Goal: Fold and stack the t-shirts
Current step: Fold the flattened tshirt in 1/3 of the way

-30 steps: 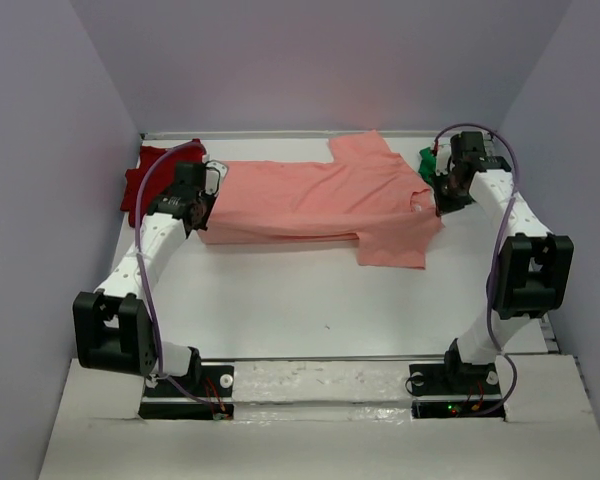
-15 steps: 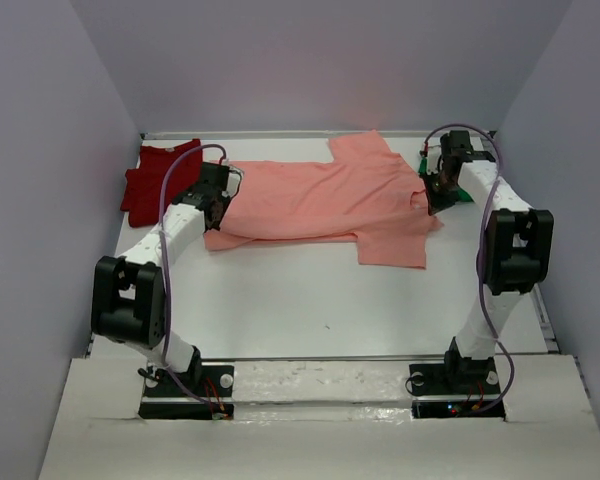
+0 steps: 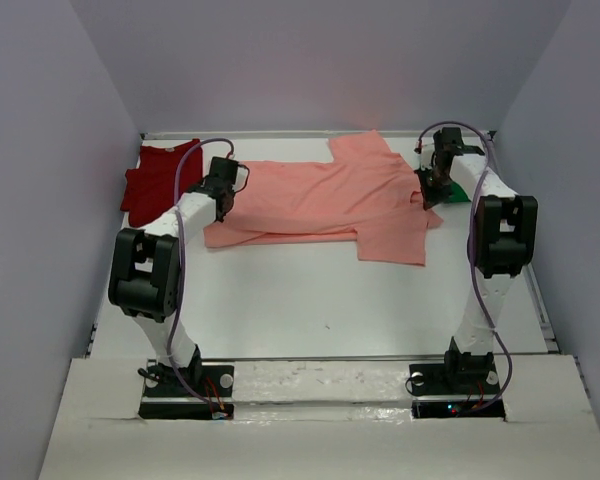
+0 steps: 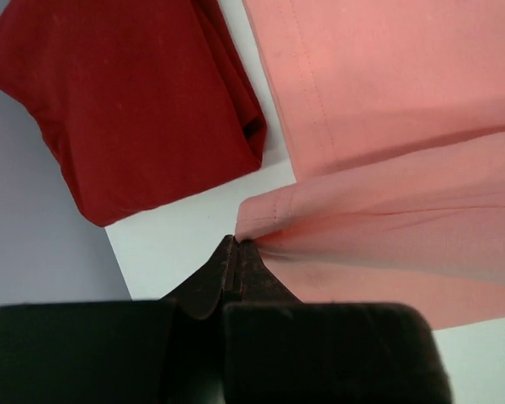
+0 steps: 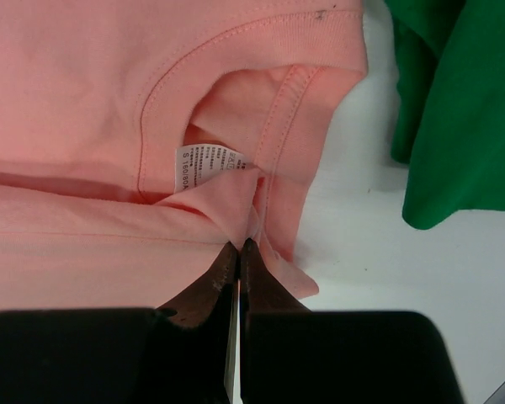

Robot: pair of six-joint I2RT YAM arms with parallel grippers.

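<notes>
The salmon-pink t-shirt's folded edge is straight from hem corner to collar. My left gripper should now go over the t-shirt's bottom hem and let go of the hem corner there.
The salmon-pink t-shirt lies spread across the far half of the table, its near long edge folded over. My left gripper is shut on the hem corner of the salmon-pink t-shirt at its left end. My right gripper is shut on the salmon-pink t-shirt right at the collar, beside the white label. The dark red t-shirt sits bunched at the far left, and in the left wrist view the dark red t-shirt lies just beyond the pinched hem. The green t-shirt lies right of the collar, mostly hidden behind my right arm from above.
Grey walls close in the table on the left, back and right. Both arm bases stand at the near edge.
Both grippers have moved toward the back of the table, carrying the pink shirt's near edge over the body. The arms now lean further out and lower over the table.
</notes>
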